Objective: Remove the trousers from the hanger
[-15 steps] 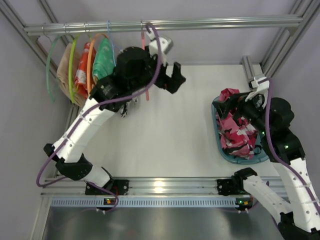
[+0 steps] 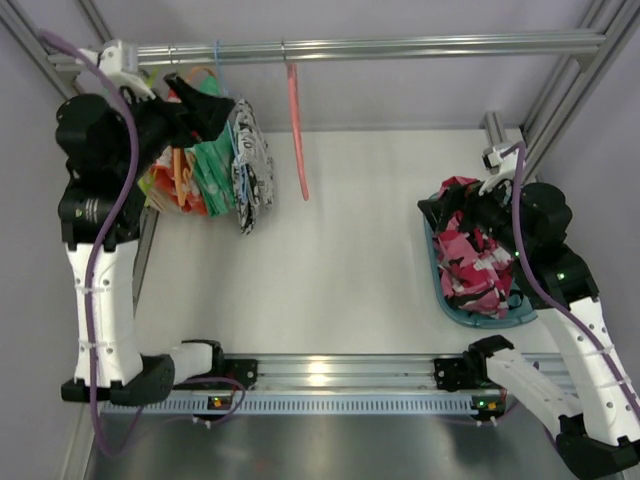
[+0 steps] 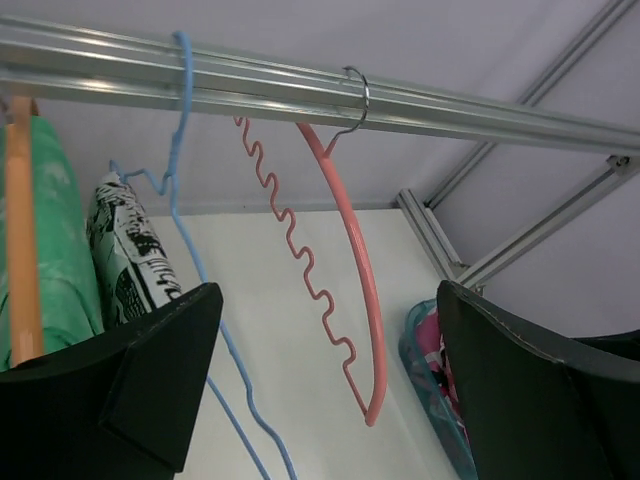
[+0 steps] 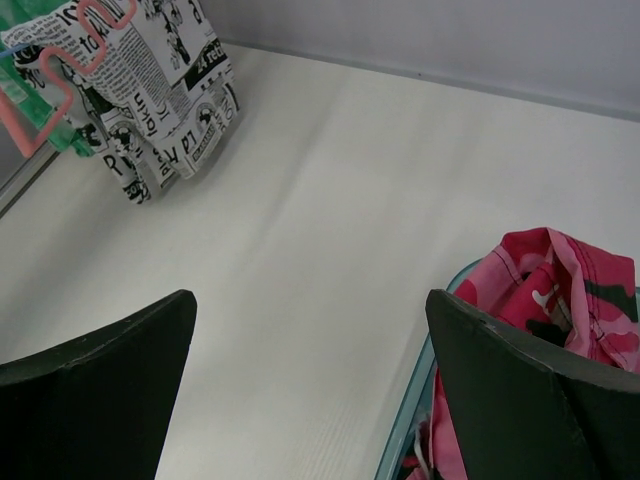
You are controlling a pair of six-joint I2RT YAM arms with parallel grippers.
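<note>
I expect the trousers to come along, still draped, when I lift the hanger off, because the light-blue hanger's hook just loops over the rail.
The trousers, white with black newsprint, hang from the light-blue hanger on the rail, to the right of the green garment. My left gripper is open and empty, just left of them near the rail. In the left wrist view the blue hanger and the trousers are at the left, past my open left gripper. My right gripper is open and empty above the basket's left edge. The right wrist view shows the trousers far off, beyond my open right gripper.
A bare salmon-pink hanger hangs right of the trousers. Orange and green hangers with a green garment hang to their left. A teal basket of red-pink-and-white clothes stands at the right. Metal frame posts border the table.
My left arm has swung from the middle back of the table to the far left, uncovering the trousers. My right gripper has shifted slightly left over the basket.
</note>
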